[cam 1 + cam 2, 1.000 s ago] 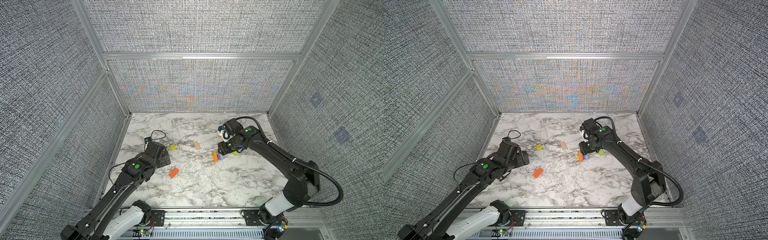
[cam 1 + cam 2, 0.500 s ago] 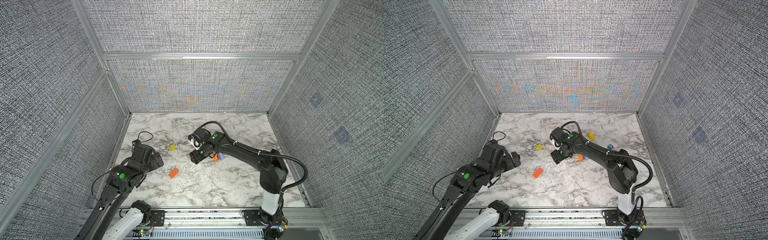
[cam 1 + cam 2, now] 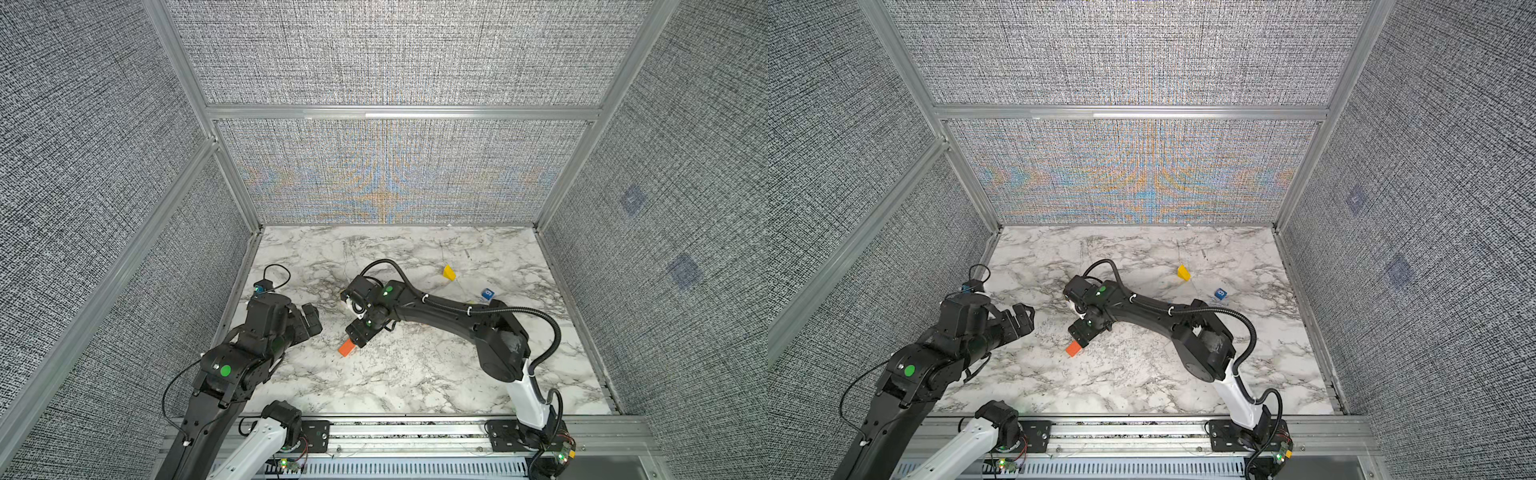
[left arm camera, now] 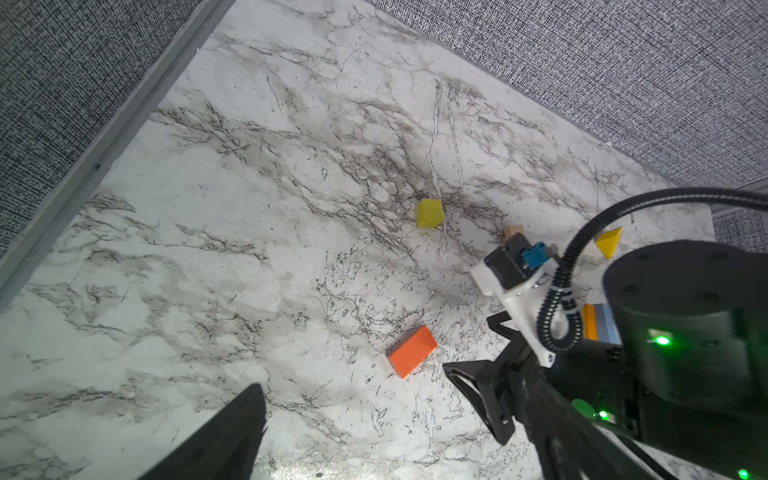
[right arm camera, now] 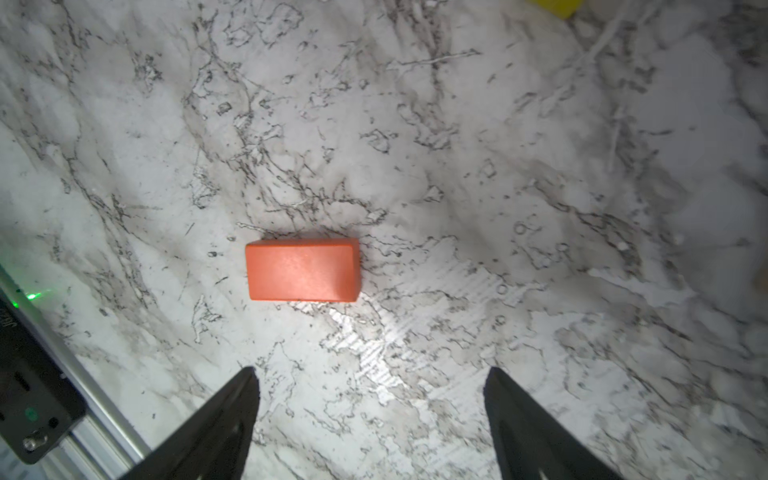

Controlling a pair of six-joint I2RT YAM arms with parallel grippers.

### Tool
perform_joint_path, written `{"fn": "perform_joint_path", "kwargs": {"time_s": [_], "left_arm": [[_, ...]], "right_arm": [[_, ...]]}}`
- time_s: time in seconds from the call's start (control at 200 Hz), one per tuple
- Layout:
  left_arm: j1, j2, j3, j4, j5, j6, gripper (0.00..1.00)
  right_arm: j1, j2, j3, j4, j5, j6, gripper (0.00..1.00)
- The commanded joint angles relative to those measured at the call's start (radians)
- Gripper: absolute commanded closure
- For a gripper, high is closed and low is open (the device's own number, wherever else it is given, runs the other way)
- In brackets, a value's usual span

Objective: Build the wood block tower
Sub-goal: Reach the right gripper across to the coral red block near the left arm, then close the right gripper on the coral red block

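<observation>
My right gripper should keep going down until its open fingers are on either side of the orange bar (image 3: pixel 345 348) at its ends (image 5: pixel 355 272), then close, as the bar lies free with its long way in line with them.
An orange bar (image 5: pixel 302 269) lies flat on the marble, seen in both top views (image 3: pixel 345 348) (image 3: pixel 1074 349). My right gripper (image 5: pixel 370 374) hangs just above and beside it, open, with nothing between its fingers (image 3: pixel 357 334). My left gripper (image 3: pixel 311 320) stands open and empty to the left, apart from the bar (image 4: pixel 411 351). A yellow wedge (image 3: pixel 449 272) and a blue numbered cube (image 3: pixel 487 294) sit at the back right. The left wrist view shows a yellow cube (image 4: pixel 429 212), a bare wood block (image 4: pixel 513 230), and an orange and light blue pair (image 4: pixel 598 322) half hidden behind the right arm.
The right arm (image 3: pixel 449 320) and its cable stretch across the middle of the table from the right. Grey fabric walls with aluminium posts (image 3: pixel 237 183) close in three sides. A metal rail (image 3: pixel 415 432) runs along the front edge.
My right gripper has swept left and forward from the block cluster to the orange bar, and its jaws have opened wider. The left arm has drawn back to the left and front.
</observation>
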Motion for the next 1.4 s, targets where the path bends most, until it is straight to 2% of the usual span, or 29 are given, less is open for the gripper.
{"fn": "perform_joint_path", "kwargs": {"time_s": [0.0, 0.36, 0.795, 0.955, 1.145, 1.396], "left_arm": [[0.002, 0.003, 0.020, -0.018, -0.030, 0.030, 0.01], [0.001, -0.001, 0.008, 0.013, -0.041, 0.051, 0.01], [0.002, -0.021, -0.011, 0.027, -0.030, 0.061, 0.01], [0.002, -0.040, -0.015, 0.020, -0.029, 0.062, 0.01], [0.002, -0.059, -0.012, 0.001, -0.038, 0.060, 0.01], [0.001, -0.079, -0.008, -0.018, -0.041, 0.057, 0.01]], "right_arm": [[0.010, 0.034, 0.038, 0.009, -0.015, 0.018, 0.12], [0.052, 0.161, 0.181, -0.034, -0.020, 0.024, 0.12], [0.065, 0.218, 0.211, -0.061, 0.002, 0.039, 0.13], [0.076, 0.249, 0.263, -0.101, 0.027, 0.041, 0.17], [0.089, 0.267, 0.298, -0.136, 0.061, 0.036, 0.28], [0.103, 0.287, 0.320, -0.180, 0.087, 0.029, 0.27]]}}
